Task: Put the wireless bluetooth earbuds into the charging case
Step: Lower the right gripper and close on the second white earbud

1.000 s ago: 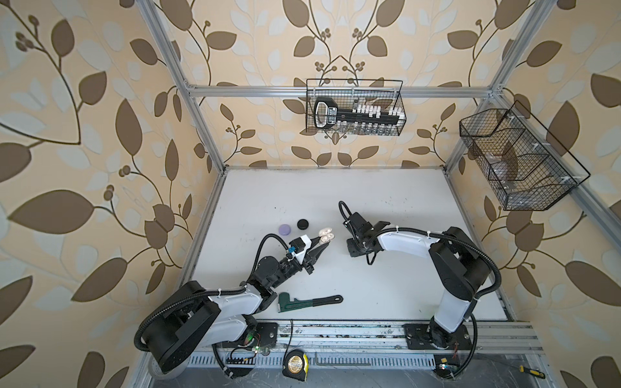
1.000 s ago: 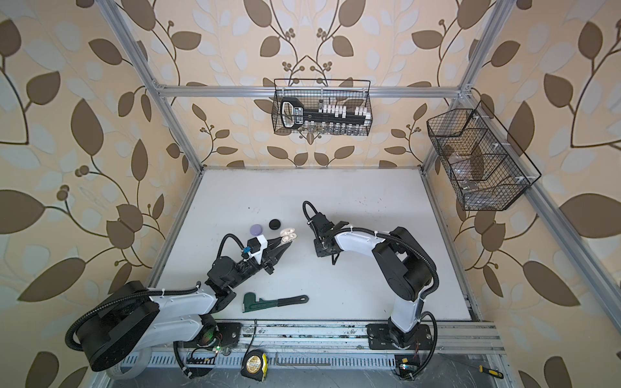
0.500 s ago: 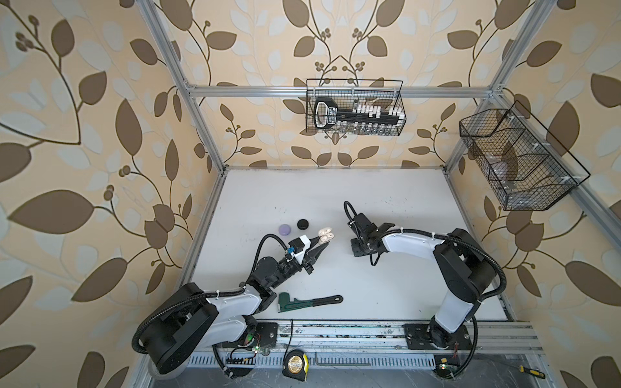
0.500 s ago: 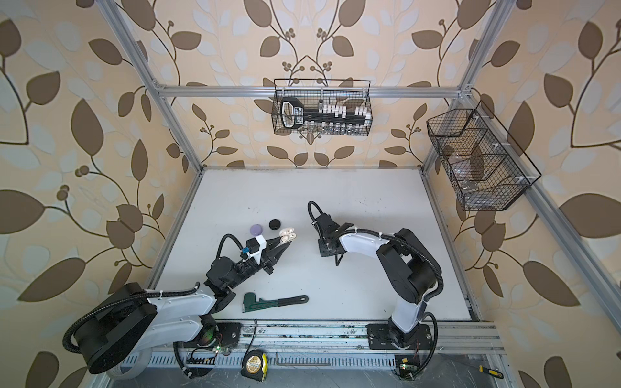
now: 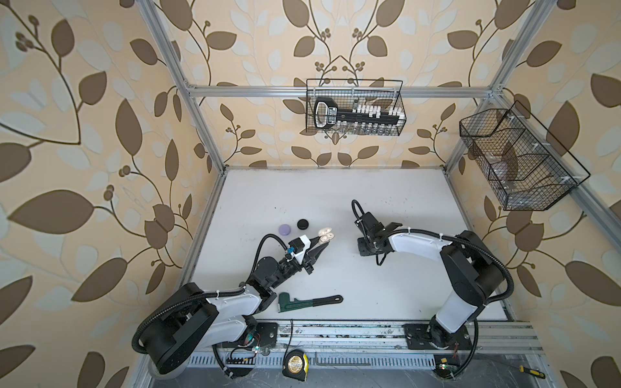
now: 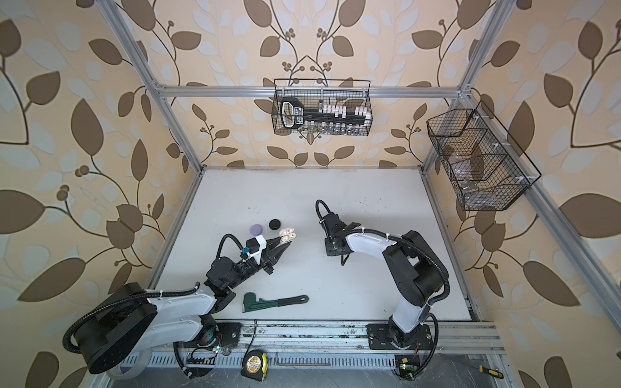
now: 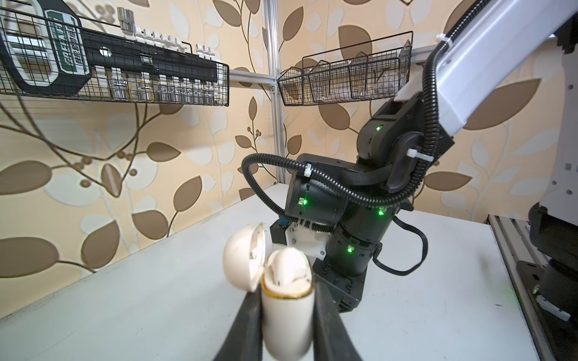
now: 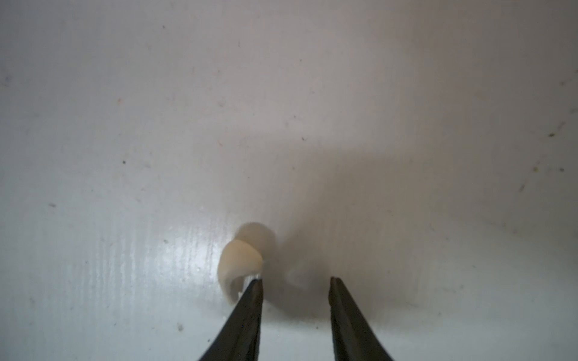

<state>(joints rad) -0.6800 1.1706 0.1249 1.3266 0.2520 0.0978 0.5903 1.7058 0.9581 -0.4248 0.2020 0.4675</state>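
The loose white earbud (image 8: 236,268) is outside the open fingers of my right gripper, so I should move them around the earbud's rounded end (image 8: 242,256) before I close them.
My left gripper (image 7: 286,292) is shut on the body of a white charging case (image 7: 287,312), which it holds above the table with its lid (image 7: 244,256) hinged open. The rounded top of a white earbud (image 7: 289,264) shows inside the case. In both top views the case (image 5: 326,235) (image 6: 288,235) sits at the left fingertips. My right gripper (image 8: 295,281) points straight down at the table, open with nothing between its fingers. A loose white earbud (image 8: 240,259) lies on the table just outside one fingertip (image 8: 255,289), touching or nearly touching it.
A closed lilac case (image 5: 284,229) and a closed black case (image 5: 303,224) lie left of the held case. A green pipe wrench (image 5: 307,301) lies near the front edge. A wire basket (image 5: 354,107) hangs on the back wall and another wire basket (image 5: 517,161) on the right wall.
The right gripper's jaws have spread wider, and its wrist has shifted slightly to the right. The left gripper and the white case have stayed put.
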